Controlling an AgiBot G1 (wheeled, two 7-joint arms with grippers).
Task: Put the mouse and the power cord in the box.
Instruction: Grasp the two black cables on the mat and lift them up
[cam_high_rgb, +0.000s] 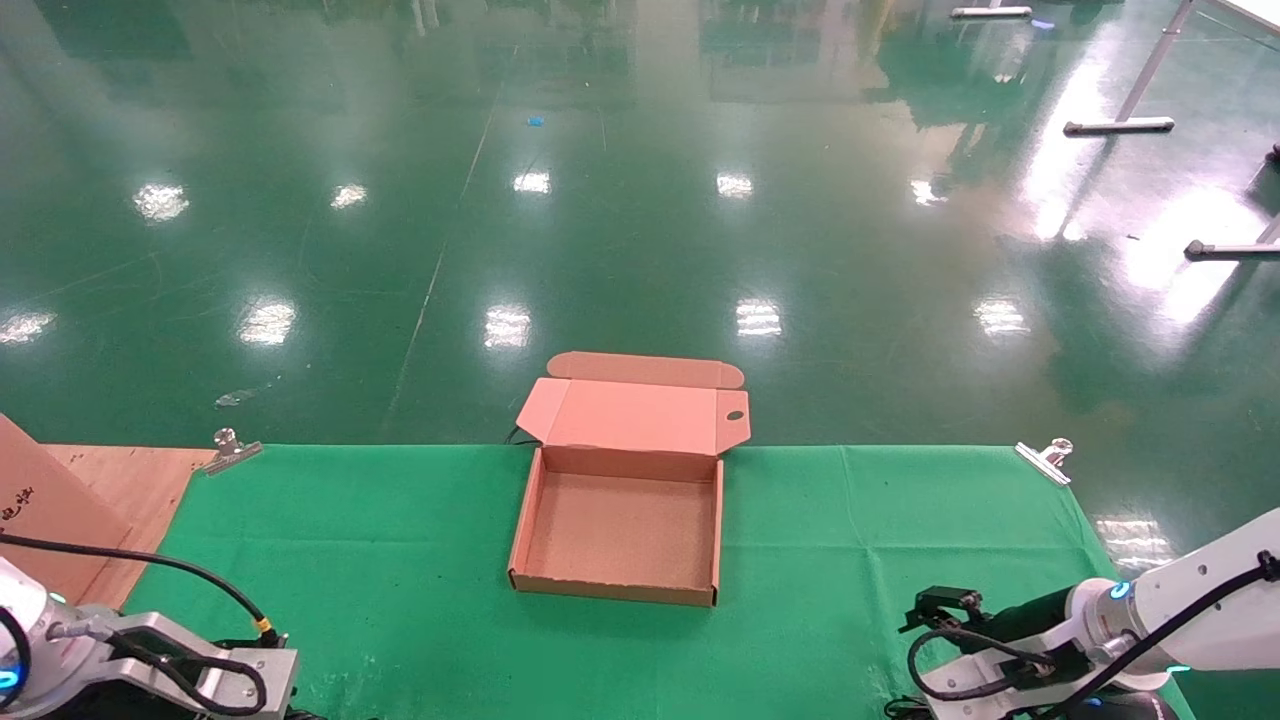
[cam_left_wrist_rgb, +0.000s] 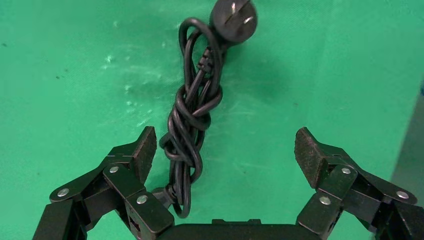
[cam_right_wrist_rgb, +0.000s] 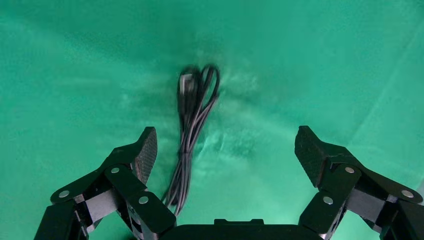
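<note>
The strands are pulled tight at a narrow waist (cam_right_wrist_rgb: 184, 153). The thin black cable bundle (cam_right_wrist_rgb: 192, 118) will stay together and its loops will keep their shape when I lift it.
The box (cam_high_rgb: 620, 520) lies open in the middle of the green cloth, its lid (cam_high_rgb: 640, 415) folded back and its inside bare. The power cord (cam_left_wrist_rgb: 192, 120), a knotted black bundle with a round plug (cam_left_wrist_rgb: 234, 17), lies on the cloth. My left gripper (cam_left_wrist_rgb: 224, 145) hangs open over it, the cord close to one finger (cam_left_wrist_rgb: 145, 150). My right gripper (cam_right_wrist_rgb: 225, 145) is open above a thin black cable bundle (cam_right_wrist_rgb: 192, 115) lying beside one finger (cam_right_wrist_rgb: 146, 150). The mouse itself is out of view. Both arms sit low at the table's near corners.
A larger cardboard carton (cam_high_rgb: 40, 510) stands on a wooden board (cam_high_rgb: 130, 480) at the far left. Metal clips (cam_high_rgb: 230, 450) (cam_high_rgb: 1045, 460) hold the green cloth (cam_high_rgb: 400, 540) at the table's far edge. Beyond lies shiny green floor.
</note>
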